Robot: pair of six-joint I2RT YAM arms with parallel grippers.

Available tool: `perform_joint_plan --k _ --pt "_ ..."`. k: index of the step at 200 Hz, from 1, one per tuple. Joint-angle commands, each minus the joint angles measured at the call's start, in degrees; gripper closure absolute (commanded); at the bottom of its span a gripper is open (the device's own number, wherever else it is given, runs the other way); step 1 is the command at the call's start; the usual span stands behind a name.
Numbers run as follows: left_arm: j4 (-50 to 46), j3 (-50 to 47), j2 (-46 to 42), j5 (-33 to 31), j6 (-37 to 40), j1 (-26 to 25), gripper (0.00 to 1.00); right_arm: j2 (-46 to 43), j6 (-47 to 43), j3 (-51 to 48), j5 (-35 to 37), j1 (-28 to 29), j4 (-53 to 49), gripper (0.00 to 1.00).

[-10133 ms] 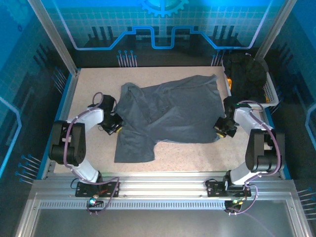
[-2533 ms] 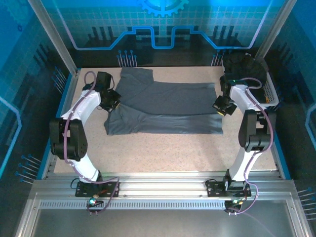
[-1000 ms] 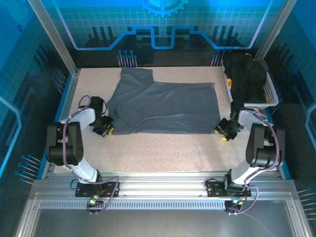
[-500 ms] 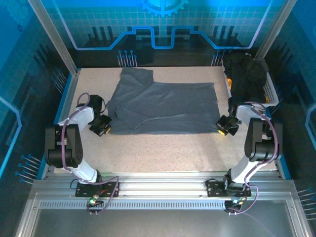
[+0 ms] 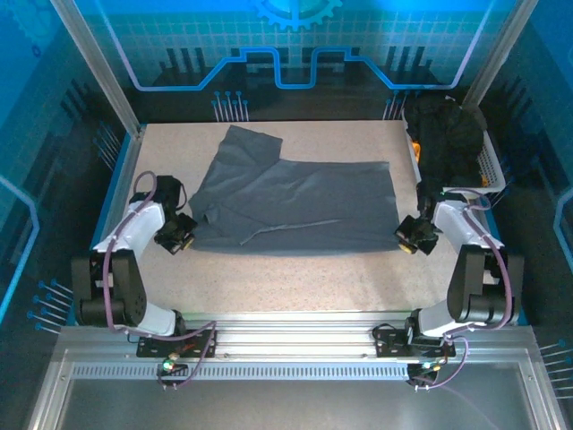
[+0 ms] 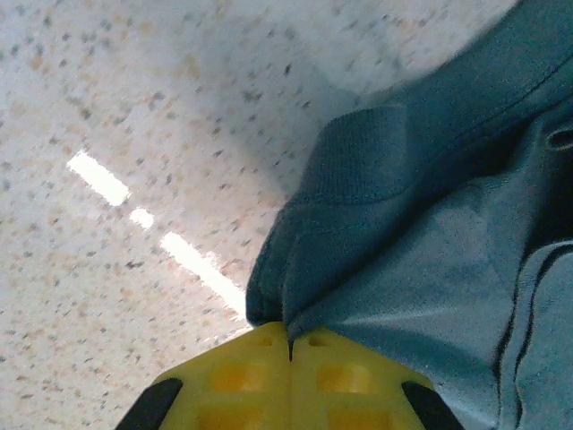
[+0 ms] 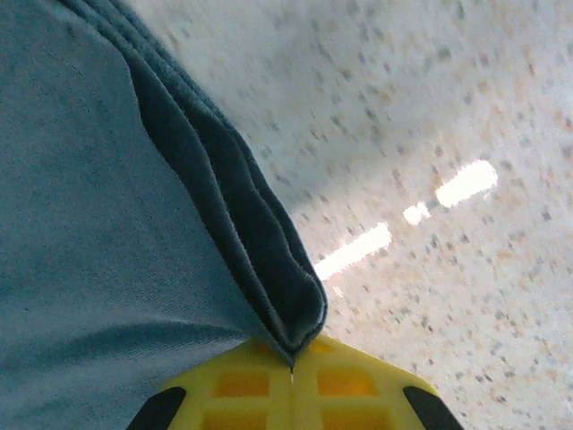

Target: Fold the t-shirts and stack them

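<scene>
Next, my left gripper pulls the bunched cloth [image 5: 242,240] flat while my right gripper waits open above the t-shirt's body, because a long crease [image 5: 286,227] runs across the t-shirt's top layer.
A slate grey t-shirt [image 5: 295,204] lies folded lengthwise across the middle of the table, one sleeve pointing to the far left. My left gripper [image 5: 182,236] is shut on the t-shirt's near left corner [image 6: 295,296], the yellow pads [image 6: 242,376] pressed together with cloth pinched between them. At the opposite end my right gripper [image 5: 409,239] is shut on the near right corner, where the layered hem [image 7: 269,260] runs into its closed yellow fingertips [image 7: 349,381].
A white mesh basket [image 5: 486,166] at the far right holds several dark t-shirts [image 5: 448,130] in a heap. The speckled tabletop [image 5: 295,282] lies bare between the shirt and the arm bases. Blue enclosure walls ring the table.
Over ten seconds the crumpled shirt was spread and folded into a long band. In the last second both grippers slid the shirt's near edge slightly toward the front.
</scene>
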Motion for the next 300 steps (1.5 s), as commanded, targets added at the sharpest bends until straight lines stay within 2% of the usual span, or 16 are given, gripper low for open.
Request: perform_joint_plan --k 1,27,56,66,73,94,104,127,144,161,175,197,233,266,300 --pt "-3.0 -4.3 -3.22 -1.5 -0.48 0.85 1.0 -3.85 1.14 -4.87 1.32 0.79 -4.85 1.0" --pt "-0.6 -8.73 -3.64 -0.09 -1.02 0.85 1.0 -4.79 1.47 -10.91 -0.22 0.95 -1.95 1.0" --pt "2.7 -10.19 -2.78 0.36 -0.76 1.0 0.99 -2.66 0.63 -10.9 -0.27 0.9 -0.82 1.0" --pt "2.78 -9.82 -3.15 -0.3 -1.1 0.97 0.92 -2.43 0.45 -9.92 0.19 0.89 -1.59 0.9" --pt "1.99 -9.09 -3.43 -1.19 -1.59 1.03 0.84 -2.51 0.13 -9.23 0.15 0.81 -1.96 0.84" --pt "-2.0 -6.6 -5.93 -4.17 -3.57 0.95 0.52 -3.59 -0.77 -6.0 -0.72 1.16 -3.73 0.61" --pt "-3.61 -5.47 -7.64 -4.8 -4.78 0.94 0.45 -4.65 -0.93 -4.11 -0.39 1.86 -4.76 0.54" --pt "-4.79 -4.15 -11.21 -1.74 -9.81 0.77 0.4 -7.08 -2.53 1.06 -1.41 5.9 -4.53 0.44" --pt "-0.38 -5.97 -13.02 5.05 -16.16 -0.38 0.39 -6.83 -7.14 3.43 -10.57 11.1 2.0 0.39" --pt "4.94 -8.09 -13.51 10.18 -24.65 -5.21 0.39 -4.35 -9.12 4.48 -24.71 16.18 10.47 0.39" --pt "7.99 -9.02 -12.53 12.82 -30.65 -9.85 0.42 -3.32 -9.05 5.04 -29.28 20.13 14.85 0.38" --pt "9.75 -9.49 -9.56 15.39 -38.6 -15.62 0.43 -0.74 -7.72 6.28 -30.54 23.73 17.12 0.37" --pt "13.59 -9.3 -5.21 16.07 -45.79 -22.18 0.44 1.42 -7.29 6.22 -30.55 24.31 17.76 0.38" --pt "11.74 -9.06 -2.64 16.07 -49.4 -24.28 0.52 2.1 -6.18 6.03 -30.44 24.26 18.01 0.43" --pt "10.99 -8.7 -1.1 16.56 -51.08 -24.49 0.54 1.62 -4.75 5.21 -30.63 24.33 19.5 0.45"
